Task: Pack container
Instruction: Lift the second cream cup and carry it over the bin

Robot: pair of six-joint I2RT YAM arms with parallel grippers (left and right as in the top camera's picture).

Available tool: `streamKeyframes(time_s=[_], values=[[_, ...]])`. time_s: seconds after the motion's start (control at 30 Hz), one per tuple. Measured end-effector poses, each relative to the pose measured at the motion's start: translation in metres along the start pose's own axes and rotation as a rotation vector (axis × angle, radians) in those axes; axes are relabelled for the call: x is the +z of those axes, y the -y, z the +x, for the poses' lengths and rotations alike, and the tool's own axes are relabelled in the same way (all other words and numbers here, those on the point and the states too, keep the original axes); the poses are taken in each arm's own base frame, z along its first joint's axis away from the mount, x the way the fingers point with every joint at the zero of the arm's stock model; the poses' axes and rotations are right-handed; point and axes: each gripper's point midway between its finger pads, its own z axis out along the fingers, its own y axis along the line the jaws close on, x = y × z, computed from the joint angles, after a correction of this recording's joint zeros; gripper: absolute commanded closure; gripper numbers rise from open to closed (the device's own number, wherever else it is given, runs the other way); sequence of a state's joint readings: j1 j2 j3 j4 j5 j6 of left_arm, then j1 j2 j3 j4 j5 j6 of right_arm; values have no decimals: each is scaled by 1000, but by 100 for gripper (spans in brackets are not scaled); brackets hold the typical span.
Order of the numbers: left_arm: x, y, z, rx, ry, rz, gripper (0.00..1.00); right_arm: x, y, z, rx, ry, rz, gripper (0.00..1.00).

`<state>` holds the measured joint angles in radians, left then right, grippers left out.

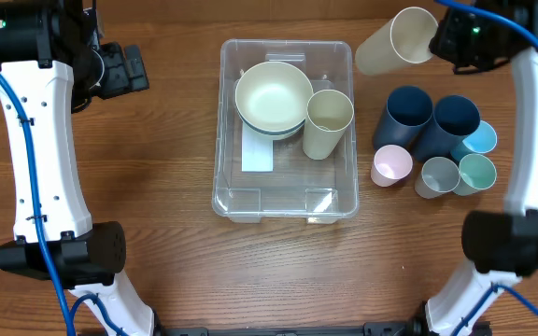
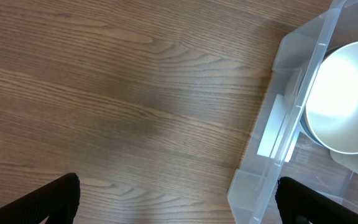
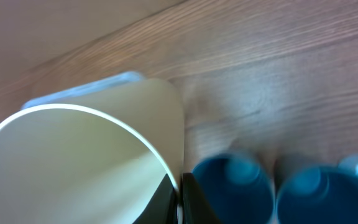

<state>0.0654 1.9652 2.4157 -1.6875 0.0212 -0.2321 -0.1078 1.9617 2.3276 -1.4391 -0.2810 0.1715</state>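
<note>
My right gripper has the second cream cup point(image 1: 387, 49) hanging tilted outside the container's side, so I should swing that cup back and nest it upright inside the upright cream cup point(image 1: 330, 111).
The clear container point(image 1: 283, 201) sits mid-table. Inside it are stacked bowls, a cream one point(image 1: 274, 96) on top, and an upright cream cup point(image 1: 329, 121). My right gripper point(image 1: 439, 37) hangs above the table's far right, shut on the rim of a second, tilted cream cup point(image 1: 398, 40). The right wrist view shows the cup point(image 3: 73, 162) with its wall pinched in the gripper point(image 3: 180, 199). My left gripper point(image 1: 138, 70) stands open and holds nothing, left of the container. In the left wrist view the gripper point(image 2: 176, 205) spans bare wood and the container's corner point(image 2: 272, 149).
Loose cups cluster right of the container: two dark blue point(image 1: 407, 112) point(image 1: 451, 121), a pink point(image 1: 391, 165), a grey point(image 1: 437, 175), a teal point(image 1: 476, 173) and a light blue point(image 1: 480, 138). The dark blue cups point(image 3: 232, 186) lie below the held cup.
</note>
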Motion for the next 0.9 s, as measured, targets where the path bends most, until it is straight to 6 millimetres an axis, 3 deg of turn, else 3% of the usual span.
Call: streamKeyframes(time_s=[0.17, 0.33, 0.5, 0.77, 0.9], values=[[0, 0, 0, 0, 0, 0, 0, -63, -22, 21, -20, 41, -52, 96], [0, 0, 0, 0, 0, 0, 0, -100, -39, 51, -42, 15, -111, 96], [0, 0, 0, 0, 0, 0, 0, -96, -51, 64, -87, -37, -134, 96], [0, 0, 0, 0, 0, 0, 0, -76, -91, 84, -247, -80, -116, 96], [0, 0, 0, 0, 0, 0, 0, -58, -90, 79, -261, -79, -60, 96]])
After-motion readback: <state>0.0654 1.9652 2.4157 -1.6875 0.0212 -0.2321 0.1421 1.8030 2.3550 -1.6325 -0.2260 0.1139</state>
